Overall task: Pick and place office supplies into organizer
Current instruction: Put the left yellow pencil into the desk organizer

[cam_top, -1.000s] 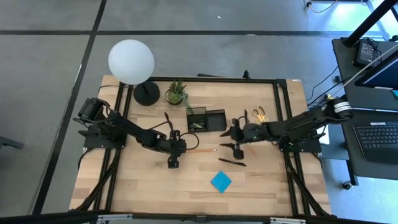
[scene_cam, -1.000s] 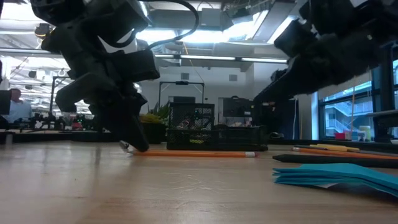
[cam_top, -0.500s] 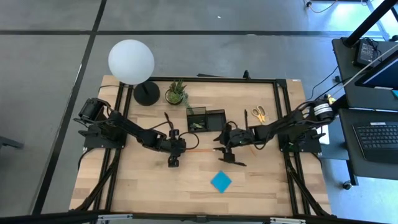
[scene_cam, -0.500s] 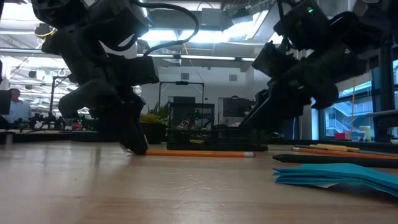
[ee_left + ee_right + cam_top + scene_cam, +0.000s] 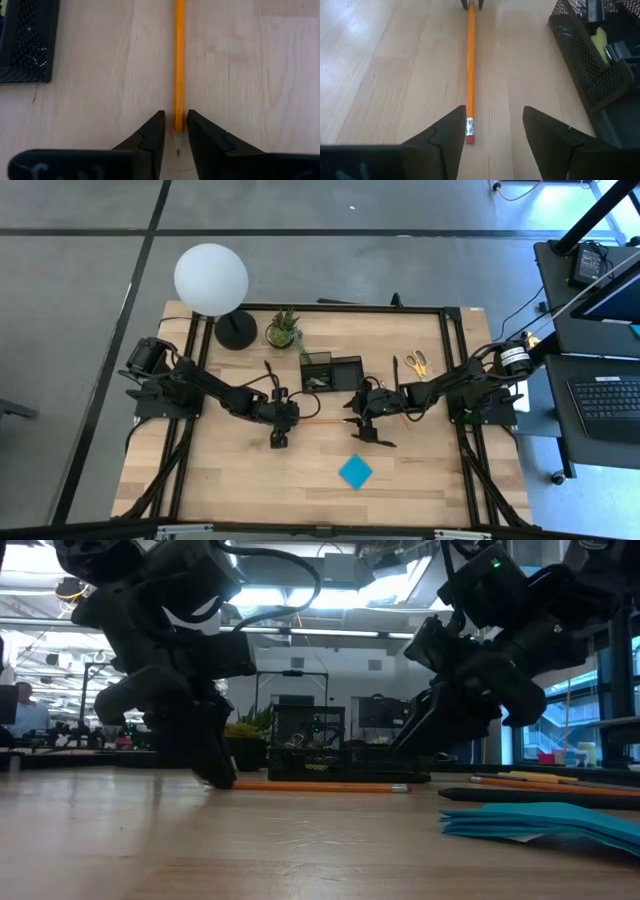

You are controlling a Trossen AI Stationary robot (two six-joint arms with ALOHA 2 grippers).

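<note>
The pencil's eraser end [image 5: 470,132] lies flat beside one finger of my right gripper, so my left gripper should steady the sharpened end [image 5: 178,127] while my right gripper closes.
An orange pencil [image 5: 322,421] lies flat on the wooden table in front of the black mesh organizer [image 5: 332,372]. My left gripper [image 5: 175,114] is slightly open at the pencil's sharpened end, one finger on each side with a thin gap to each. My right gripper [image 5: 494,109] stands open at the eraser end [image 5: 470,137], which lies close to one of its fingers. In the low view the pencil [image 5: 320,786] lies between the two arms. The organizer [image 5: 600,60] holds a yellow block and black clips. My right gripper has one finger [image 5: 451,131] right beside the pencil's metal band [image 5: 470,126] at the eraser end, and I cannot tell whether it touches. The fingers slant down from the table's right and lie along the pencil, which is flat on the table.
A blue sticky-note pad [image 5: 355,471] lies toward the near edge and a black pen [image 5: 372,440] lies beside my right gripper. Yellow-handled scissors [image 5: 416,362] are at the far right. A globe lamp [image 5: 211,277] and a small plant [image 5: 283,330] stand at the far left.
My right gripper has come down and toward the table's left, to the pencil's eraser end, staying open. My left gripper has stayed at the sharpened end, and in the low view its fingers have parted a little. The pencil has not moved.
</note>
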